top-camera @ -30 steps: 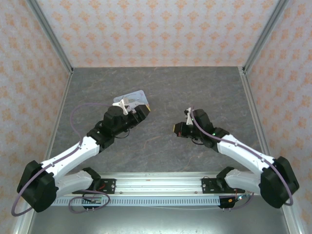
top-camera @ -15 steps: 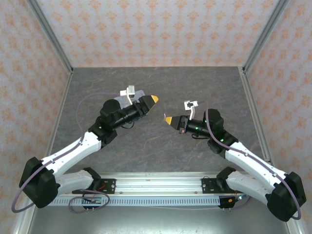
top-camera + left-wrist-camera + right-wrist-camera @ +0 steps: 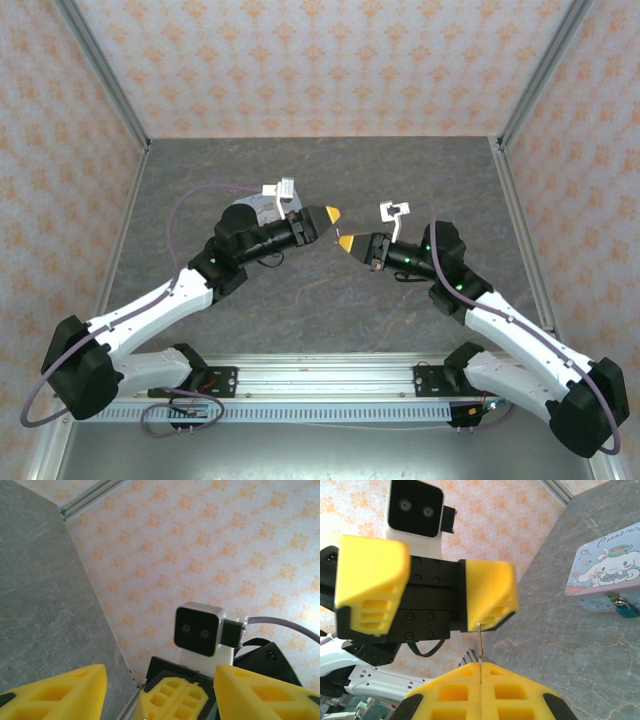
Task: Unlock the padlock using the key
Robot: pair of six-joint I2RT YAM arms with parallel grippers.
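Note:
I need to hold the key's blade with my left gripper while my right gripper takes the head farther back, because the key's head sits deep between my right gripper's fingers.
My right gripper is shut on the key, whose thin silvery blade sticks out past the yellow fingertips. Facing it, tip to tip and raised above the table, my left gripper is open, and the key's tip reaches up near its right finger. In the top view the left gripper and right gripper nearly meet at mid-table. The tiny teal padlock hangs on the front of the pale blue cartoon tin, which rests on the table well away from both grippers.
In the left wrist view the open left gripper frames the right arm's shut fingers and its wrist camera. Patterned walls and metal corner posts close in the grey table.
Both arms rose and swung towards each other. The left gripper left the tin and moved right; the right gripper, still holding the key, moved left until the tips nearly meet.

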